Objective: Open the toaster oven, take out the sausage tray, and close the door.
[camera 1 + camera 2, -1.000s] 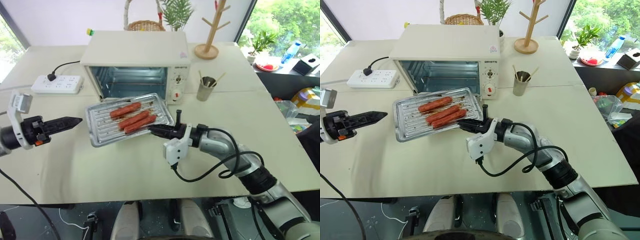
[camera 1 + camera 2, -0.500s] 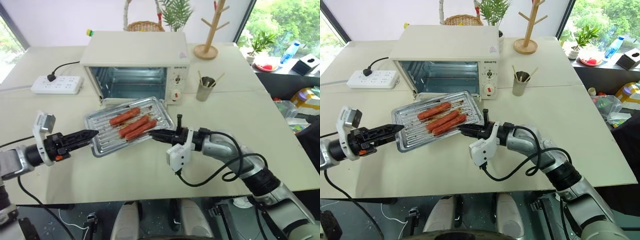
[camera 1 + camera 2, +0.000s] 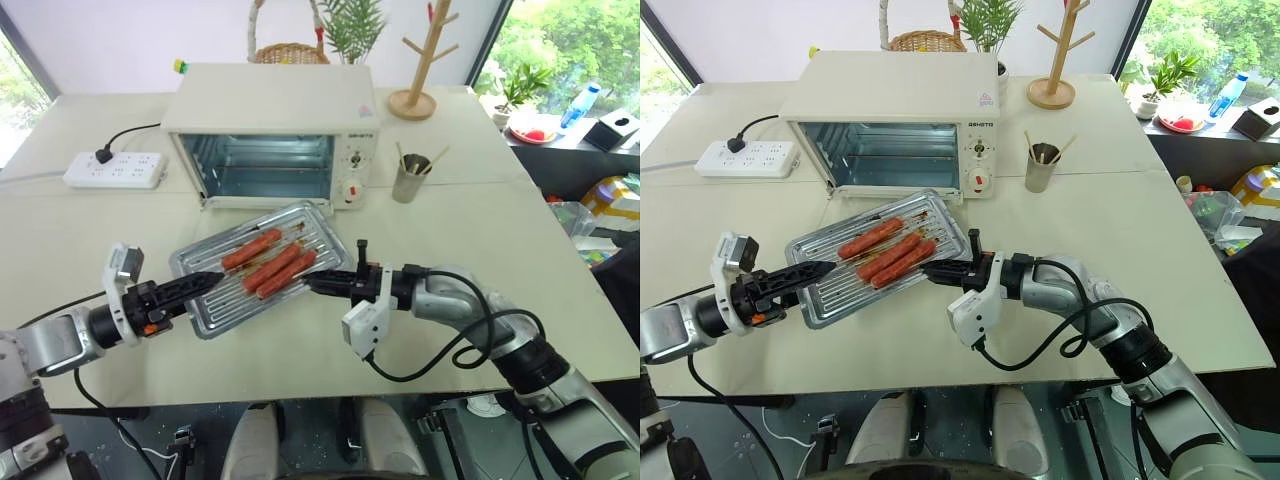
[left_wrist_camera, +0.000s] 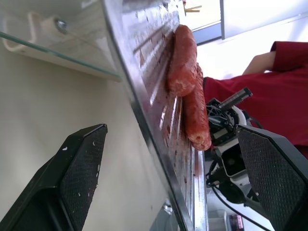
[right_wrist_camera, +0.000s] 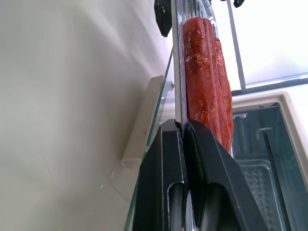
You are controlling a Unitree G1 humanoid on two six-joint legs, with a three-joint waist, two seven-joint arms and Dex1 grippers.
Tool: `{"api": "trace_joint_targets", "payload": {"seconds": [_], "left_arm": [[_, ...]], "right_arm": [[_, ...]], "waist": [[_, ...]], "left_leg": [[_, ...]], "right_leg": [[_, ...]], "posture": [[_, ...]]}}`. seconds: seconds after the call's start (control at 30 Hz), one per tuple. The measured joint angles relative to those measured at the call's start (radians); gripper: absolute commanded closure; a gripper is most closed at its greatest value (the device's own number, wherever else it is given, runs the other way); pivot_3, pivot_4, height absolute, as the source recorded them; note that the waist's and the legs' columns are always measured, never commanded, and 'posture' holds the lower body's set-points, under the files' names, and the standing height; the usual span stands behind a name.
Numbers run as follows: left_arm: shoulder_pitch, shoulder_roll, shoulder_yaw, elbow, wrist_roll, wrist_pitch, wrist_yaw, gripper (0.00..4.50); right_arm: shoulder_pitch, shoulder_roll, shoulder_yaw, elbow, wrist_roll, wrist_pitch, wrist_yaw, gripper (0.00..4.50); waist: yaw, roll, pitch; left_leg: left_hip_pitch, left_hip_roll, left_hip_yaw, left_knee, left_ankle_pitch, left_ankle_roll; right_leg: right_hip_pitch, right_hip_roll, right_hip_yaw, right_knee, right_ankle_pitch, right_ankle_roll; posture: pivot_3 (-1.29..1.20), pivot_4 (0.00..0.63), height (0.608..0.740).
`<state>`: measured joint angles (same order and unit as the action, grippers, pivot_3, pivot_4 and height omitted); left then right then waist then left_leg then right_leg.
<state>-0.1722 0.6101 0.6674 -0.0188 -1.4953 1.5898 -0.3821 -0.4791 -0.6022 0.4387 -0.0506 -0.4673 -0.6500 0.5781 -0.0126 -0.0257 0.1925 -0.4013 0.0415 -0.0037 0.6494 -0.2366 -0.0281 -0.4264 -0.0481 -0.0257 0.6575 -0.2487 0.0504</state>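
Observation:
The sausages (image 3: 270,265) lie along the tray's grooves (image 3: 232,299), inside the tray's raised rim. They will move along with the tray when I carry it aside.
The cream toaster oven (image 3: 270,100) stands open at the back of the table, its glass door (image 3: 215,203) folded down flat in front of it. The silver sausage tray (image 3: 215,300) hangs just above the table in front of the door, carrying three sausages (image 3: 270,262). My right gripper (image 3: 312,281) is shut on the tray's right rim, which the right wrist view shows pinched between the fingers (image 5: 166,159). My left gripper (image 3: 205,282) is open at the tray's left edge. In the left wrist view that edge (image 4: 144,120) runs between the spread fingers (image 4: 82,168) without touching them.
A white power strip (image 3: 113,169) lies left of the oven. A metal cup of sticks (image 3: 411,178) stands right of it, with a wooden mug tree (image 3: 420,75) and wicker basket (image 3: 288,50) behind. A person in red (image 4: 284,96) appears in the left wrist view.
My left gripper has swung right and down, from well left of the tray to straddling its left edge. The tray has turned, its left end swinging toward me, and the right gripper has stayed nearly still.

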Motion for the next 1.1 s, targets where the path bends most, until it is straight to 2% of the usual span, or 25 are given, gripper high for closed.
{"api": "trace_joint_targets", "payload": {"seconds": [0.07,0.27,0.43,0.73,0.83,0.93,1.1], "left_arm": [[0.013,-0.002,-0.025,0.008,-0.050,-0.025,0.053,1.38],[0.048,0.042,-0.099,0.041,-0.239,-0.144,0.174,4.49],[0.079,0.102,-0.170,0.057,-0.363,-0.222,0.228,4.49],[0.134,0.149,-0.241,0.046,-0.465,-0.311,0.252,4.49],[0.144,0.152,-0.248,0.044,-0.470,-0.336,0.256,4.50],[0.161,0.149,-0.248,0.060,-0.464,-0.364,0.268,4.50],[0.179,0.126,-0.239,0.059,-0.458,-0.381,0.270,4.50]], "right_arm": [[0.000,0.005,-0.001,0.000,0.000,0.006,0.000,4.50],[0.000,0.008,-0.008,0.000,-0.013,0.013,0.000,4.50],[-0.001,0.012,-0.011,0.000,-0.022,0.007,-0.005,4.50],[-0.001,0.010,-0.012,0.000,-0.021,0.009,-0.002,4.50],[0.000,0.007,-0.014,-0.001,-0.008,0.023,0.009,3.54],[0.000,-0.001,-0.036,-0.007,0.007,0.034,0.013,2.06],[0.009,-0.010,-0.052,-0.022,0.011,0.035,0.020,2.06]], "waist": [[0.000,0.000,0.000],[0.001,0.000,0.000],[0.001,0.000,0.000],[0.001,0.000,0.000],[0.001,0.000,0.000],[0.002,0.000,0.000],[0.002,0.000,0.000]], "left_leg": [[0.000,0.000,0.000,0.000,0.000,0.000],[0.001,0.000,-0.001,0.000,0.000,0.000],[0.002,0.000,0.000,-0.001,0.000,0.000],[0.002,0.000,0.001,-0.001,0.000,0.000],[0.002,0.000,0.001,-0.001,0.000,0.000],[0.002,0.000,0.002,-0.001,0.000,0.000],[0.002,0.000,0.003,-0.001,0.000,0.000]], "right_leg": [[0.000,0.000,0.000,0.000,0.000,0.000],[0.000,0.000,0.000,0.000,-0.001,-0.002],[0.001,0.000,0.001,0.000,-0.002,-0.003],[0.001,0.000,0.001,0.000,-0.002,-0.004],[0.001,0.000,0.001,0.000,-0.002,-0.004],[0.001,0.000,0.001,-0.001,-0.002,-0.004],[0.002,0.001,0.001,-0.001,-0.002,-0.004]], "posture": [[0.00,0.150,0.740],[0.00,0.150,0.740],[0.00,0.150,0.740],[0.00,0.150,0.740],[0.00,0.150,0.740],[0.00,0.150,0.740],[0.00,0.150,0.740]]}}
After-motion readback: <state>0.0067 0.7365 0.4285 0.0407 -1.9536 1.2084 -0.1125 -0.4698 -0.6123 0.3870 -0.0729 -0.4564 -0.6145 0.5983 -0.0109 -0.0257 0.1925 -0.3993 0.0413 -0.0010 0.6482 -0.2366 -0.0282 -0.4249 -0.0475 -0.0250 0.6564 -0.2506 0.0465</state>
